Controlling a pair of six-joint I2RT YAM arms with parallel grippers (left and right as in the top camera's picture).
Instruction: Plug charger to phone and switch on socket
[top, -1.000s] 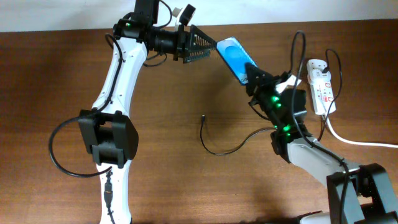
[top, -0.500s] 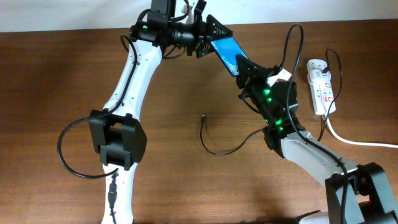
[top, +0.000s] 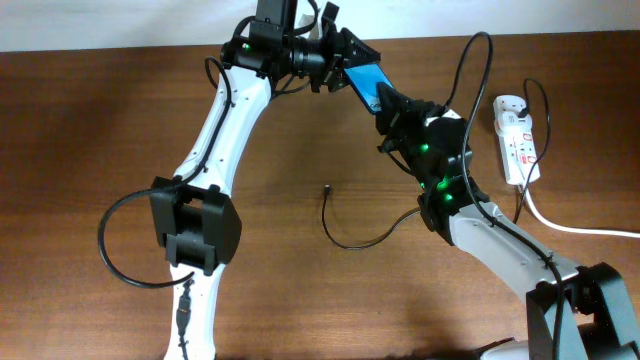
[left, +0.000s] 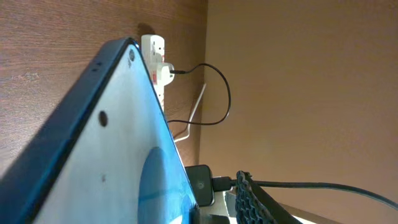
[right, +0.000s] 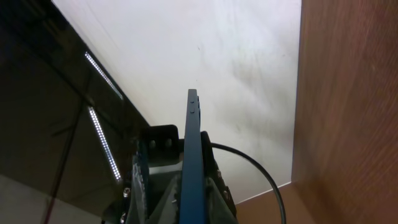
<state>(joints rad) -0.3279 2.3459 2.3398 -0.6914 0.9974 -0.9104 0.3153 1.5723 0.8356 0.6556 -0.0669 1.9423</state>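
My right gripper should leave the phone to my left gripper and get the plug tip (top: 327, 188), because my right gripper is covering the phone's lower end (top: 376, 98), where the plug goes.
The phone (top: 366, 78), with a blue screen, is held tilted in the air at the back of the table. My right gripper (top: 392, 103) is shut on its lower end, and it shows edge-on between the fingers in the right wrist view (right: 191, 162). My left gripper (top: 352, 58) is open around its upper end. In the left wrist view the screen (left: 112, 174) stands apart from the mesh finger (left: 249, 202). The charger's plug tip (top: 327, 189) lies loose on the table, and its cable (top: 360, 242) runs right. The socket (top: 517, 140) lies at the far right.
A thick white cord (top: 570, 225) leaves the socket toward the right edge. The socket with its adapter and a thin black cable loop also shows in the left wrist view (left: 154, 56). A pale wall borders the table's far edge.
My left gripper moved right and my right gripper carried the phone left and back. The phone's upper end now sits between the left fingers. The charger has not moved.
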